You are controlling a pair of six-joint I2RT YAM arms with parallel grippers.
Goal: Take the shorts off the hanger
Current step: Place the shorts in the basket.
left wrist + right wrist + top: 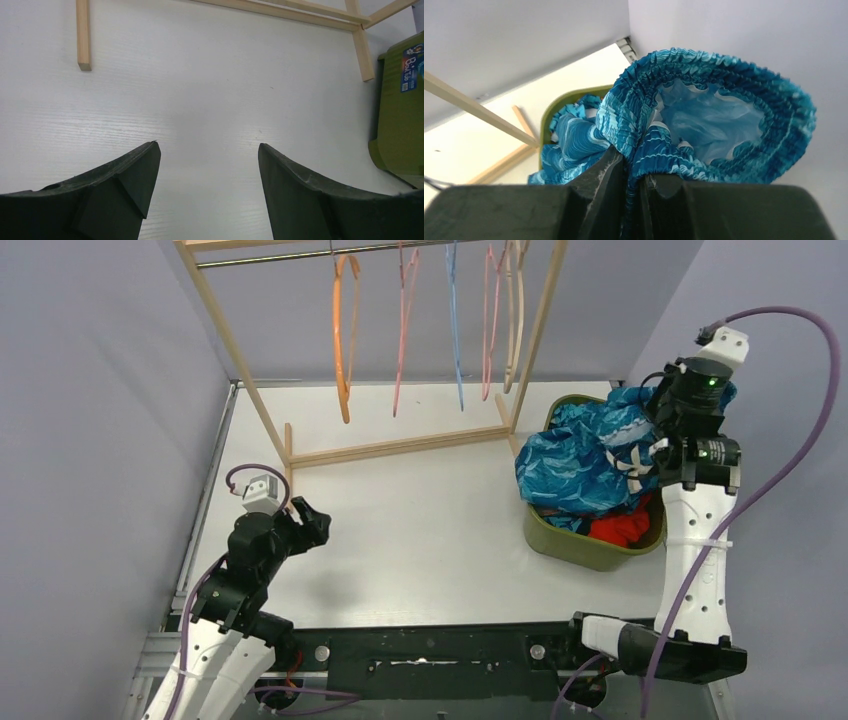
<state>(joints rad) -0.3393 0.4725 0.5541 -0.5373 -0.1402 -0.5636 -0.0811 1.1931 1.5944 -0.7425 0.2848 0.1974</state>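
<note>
The robot's right gripper is holding the shorts' waistband [729, 395] by the wall, beyond the bin's rim, so the robot should move the waistband back over the bin [603, 465] and let the shorts down inside.
My right gripper [668, 432] is shut on the elastic waistband of the teal leaf-print shorts [704, 100] and holds them over the olive bin [585, 545] at the right. The shorts [580, 455] drape over the bin's left side. Orange-red fabric [620, 528] shows inside the bin beneath them. Several bare hangers [345, 330] hang on the wooden rack's rail. My left gripper [312, 525] is open and empty, low over the white table [200, 100] at the left.
The wooden rack's base bars [400, 447] cross the table's far half. The rack's foot [84, 35] and the bin's wall [400, 120] show in the left wrist view. Purple walls close in both sides.
</note>
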